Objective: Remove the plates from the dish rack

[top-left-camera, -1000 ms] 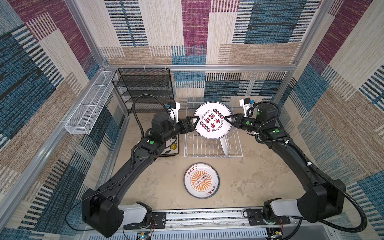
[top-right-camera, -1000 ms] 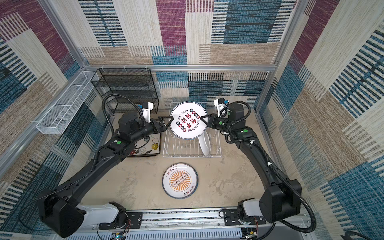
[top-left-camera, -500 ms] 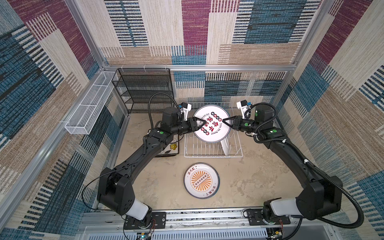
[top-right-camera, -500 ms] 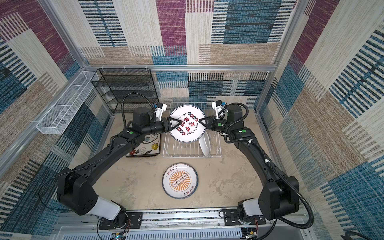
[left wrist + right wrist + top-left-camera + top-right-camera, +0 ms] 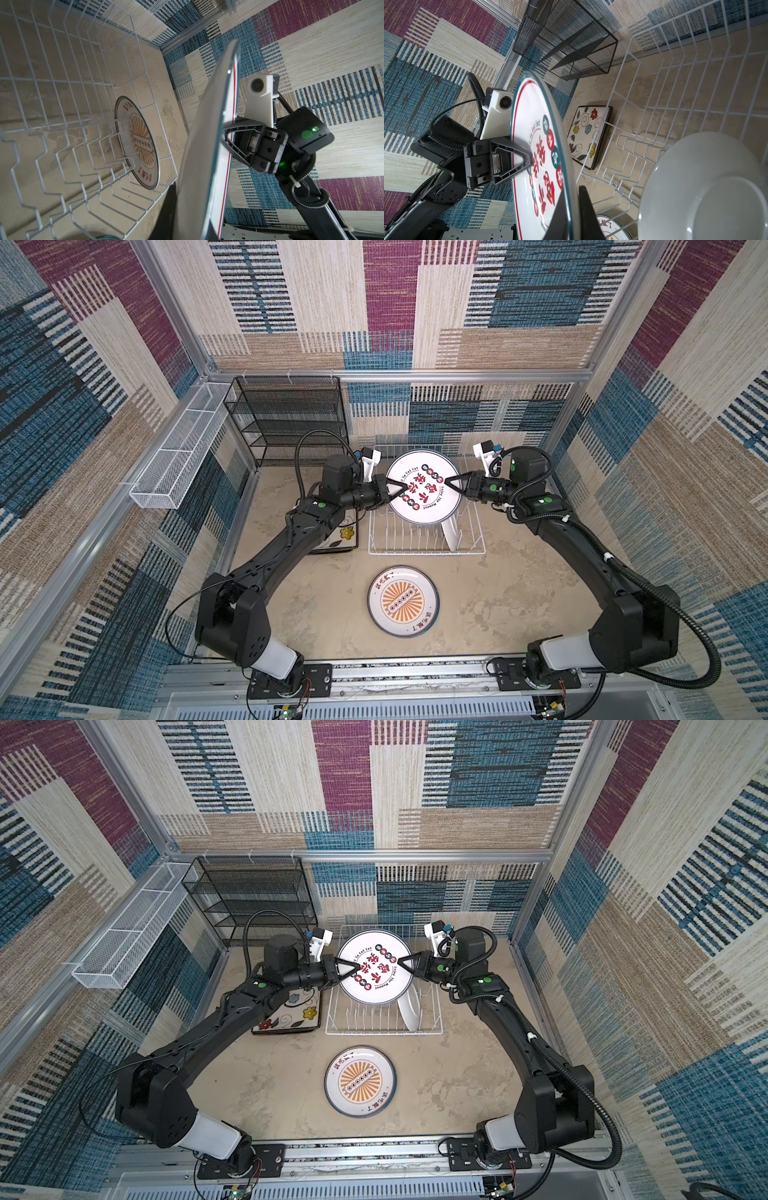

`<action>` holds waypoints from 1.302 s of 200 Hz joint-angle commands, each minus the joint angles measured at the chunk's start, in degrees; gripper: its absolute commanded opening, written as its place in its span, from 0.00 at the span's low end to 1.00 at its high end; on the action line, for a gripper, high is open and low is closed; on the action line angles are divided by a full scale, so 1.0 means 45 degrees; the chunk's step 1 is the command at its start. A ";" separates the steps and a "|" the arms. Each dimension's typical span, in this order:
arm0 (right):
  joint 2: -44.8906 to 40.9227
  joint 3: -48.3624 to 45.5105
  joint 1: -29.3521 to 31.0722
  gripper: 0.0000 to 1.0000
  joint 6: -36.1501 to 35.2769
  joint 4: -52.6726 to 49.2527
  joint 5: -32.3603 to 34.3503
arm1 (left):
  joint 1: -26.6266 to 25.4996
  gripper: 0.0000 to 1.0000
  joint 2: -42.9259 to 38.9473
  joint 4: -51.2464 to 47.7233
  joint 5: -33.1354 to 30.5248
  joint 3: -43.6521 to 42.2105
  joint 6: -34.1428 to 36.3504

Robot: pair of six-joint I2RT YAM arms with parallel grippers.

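Note:
I should open my right gripper and move it away first, because both grippers are shut on the plate with red characters [image 5: 424,489]. Then my left gripper will lay that plate on the sunburst plate [image 5: 404,601].
A round white plate with red characters [image 5: 423,487] [image 5: 374,965] hangs tilted above the white wire dish rack [image 5: 424,551] [image 5: 382,1031]. My left gripper [image 5: 400,489] [image 5: 352,969] is shut on its left rim, one finger [image 5: 527,160] lying on the printed face. At the opposite rim my right gripper [image 5: 449,481] [image 5: 572,218] is shut on the same plate, its dark fingers on either side of the edge. A plain white plate [image 5: 451,533] [image 5: 702,187] stands upright in the rack. In the left wrist view the held plate [image 5: 207,145] shows edge-on.
An orange sunburst plate [image 5: 402,600] [image 5: 360,1082] lies flat in front of the rack. A square flowered plate [image 5: 291,1015] [image 5: 588,137] lies left of the rack, partly under my left arm. The black mesh shelf [image 5: 286,418] and a white mesh basket [image 5: 178,460] stand at the back left.
My left arm reached right to the plate's left rim and its jaws closed on it. The right gripper kept its hold, and the plate stayed about where it was.

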 commanded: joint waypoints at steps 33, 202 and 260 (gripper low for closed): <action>-0.0173 -0.0130 0.0166 0.29 -0.0641 0.0607 0.0196 | -0.0140 0.00 -0.0135 -0.0413 -0.0222 0.0070 0.0683; -0.4881 -0.2563 0.0151 1.00 -0.7685 0.1912 0.2471 | 0.0002 0.00 -0.2179 -0.2969 -0.0845 0.0354 0.1215; -0.5630 -0.2602 0.0161 1.00 -1.1616 0.0117 0.1421 | 0.0013 0.00 -0.4196 -0.5287 -0.1753 -0.0334 0.1919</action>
